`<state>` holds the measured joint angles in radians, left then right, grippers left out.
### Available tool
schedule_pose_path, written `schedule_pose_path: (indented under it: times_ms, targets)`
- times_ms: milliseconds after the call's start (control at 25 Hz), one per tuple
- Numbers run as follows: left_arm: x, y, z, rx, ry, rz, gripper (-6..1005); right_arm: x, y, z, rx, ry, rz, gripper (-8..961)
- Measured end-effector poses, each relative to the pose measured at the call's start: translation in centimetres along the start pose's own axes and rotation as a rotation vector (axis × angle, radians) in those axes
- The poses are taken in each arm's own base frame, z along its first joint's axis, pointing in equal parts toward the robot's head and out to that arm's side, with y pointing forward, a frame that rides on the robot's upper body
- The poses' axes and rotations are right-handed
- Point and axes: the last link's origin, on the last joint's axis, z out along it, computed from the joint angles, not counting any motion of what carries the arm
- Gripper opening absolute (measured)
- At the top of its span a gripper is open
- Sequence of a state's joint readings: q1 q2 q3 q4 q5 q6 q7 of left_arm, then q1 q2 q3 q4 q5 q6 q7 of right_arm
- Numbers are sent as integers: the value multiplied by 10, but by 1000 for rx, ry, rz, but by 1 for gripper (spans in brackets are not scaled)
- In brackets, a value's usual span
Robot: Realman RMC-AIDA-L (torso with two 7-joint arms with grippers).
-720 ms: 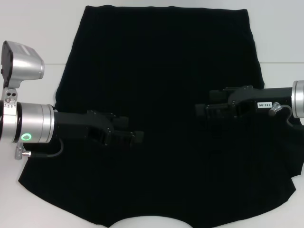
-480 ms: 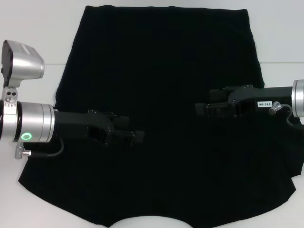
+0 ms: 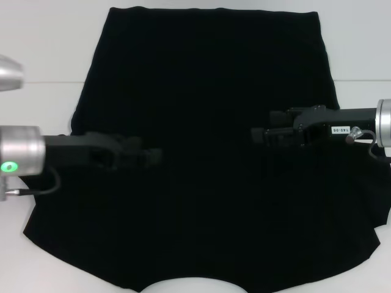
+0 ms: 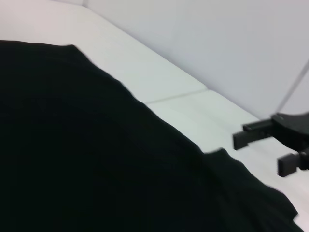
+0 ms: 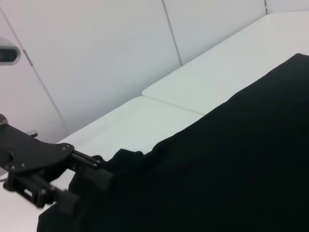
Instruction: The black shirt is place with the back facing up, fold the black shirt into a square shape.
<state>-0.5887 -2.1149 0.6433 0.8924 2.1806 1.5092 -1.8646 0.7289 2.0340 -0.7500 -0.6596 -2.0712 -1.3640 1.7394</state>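
Note:
The sleeve (image 3: 66,186) under the left gripper's arm lies spread flat past the shirt's side, so the robot's open left gripper should continue to move to it until it closes on the sleeve's end (image 3: 35,182).
The black shirt (image 3: 208,91) lies spread flat on the white table (image 3: 43,49), with its curved neckline at the near edge. My left gripper (image 3: 153,155) hovers over the shirt's left half, open and holding nothing. It also shows in the right wrist view as the left gripper (image 5: 82,193), its fingers apart above the shirt (image 5: 231,164). Over the shirt's right half, my right gripper (image 3: 258,135) is open and empty. The left wrist view shows the right gripper (image 4: 260,152) with its fingers parted past the shirt's edge (image 4: 96,159).
White table (image 3: 360,55) shows on both sides of the shirt and beyond its far hem. A seam line (image 3: 55,82) crosses the tabletop. Pale wall panels (image 5: 96,58) stand behind the table.
My left arm has drawn back to the left and slightly up over the shirt. The right gripper has barely moved. The shirt lies as before.

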Motion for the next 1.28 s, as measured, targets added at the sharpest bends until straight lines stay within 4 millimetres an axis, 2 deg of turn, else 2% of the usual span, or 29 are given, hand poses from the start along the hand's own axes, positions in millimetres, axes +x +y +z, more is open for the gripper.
schedule_pose_path:
  times_ms: [280, 600, 1000, 1280]
  targets:
    - [-21, -32, -54, 199, 28, -208, 723, -6, 0, 1, -3, -30, 1, 884]
    - [-37, -51, -92, 358, 19, -371, 709, -11, 4, 7, -18, -29, -20, 882]
    - [-53, -66, -102, 509, -43, -521, 693, -13, 3, 6, -13, -35, -22, 882]
    - [-53, -68, -86, 505, -92, -539, 681, -16, 2, 6, -11, -35, -29, 882]
